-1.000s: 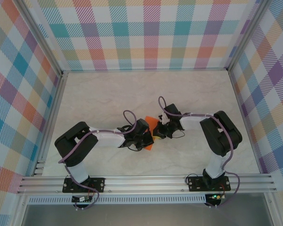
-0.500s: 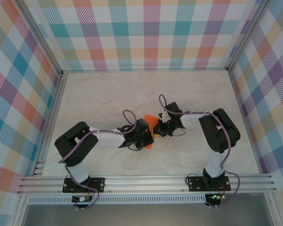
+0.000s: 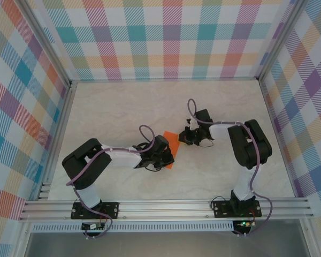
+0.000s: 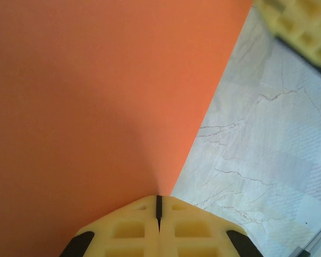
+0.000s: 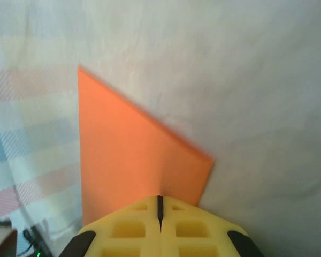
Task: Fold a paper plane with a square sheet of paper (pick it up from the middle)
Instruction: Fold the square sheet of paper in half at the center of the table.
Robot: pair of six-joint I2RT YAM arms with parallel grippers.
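I should carry on holding the orange paper's edge (image 4: 207,110) with my right gripper, since it runs straight between both grippers, until it lies flat on the marble tabletop (image 4: 241,126), and then let go.
The orange paper (image 3: 172,141) lies partly folded on the marble tabletop, between the two grippers. In the left wrist view the paper (image 4: 96,107) spreads over the left side, and a soft shadow on it runs to the tips of my left gripper (image 4: 159,206), which is shut on its edge. From above, the left gripper (image 3: 170,156) sits over the paper's near part. My right gripper (image 3: 184,140) is at the paper's right edge. In the right wrist view the right gripper (image 5: 160,206) is shut, and a slightly blurred flap of the paper (image 5: 123,150) fans out from its tips.
The pale marble tabletop (image 3: 123,112) stretches behind and beside the arms. Chequered walls and metal rails (image 3: 64,128) close it in. A yellow finger of the right gripper (image 4: 297,24) shows at the top right of the left wrist view.
The right gripper has moved back and to the right, away from the left gripper, uncovering more orange paper between them. The left arm has stayed put.
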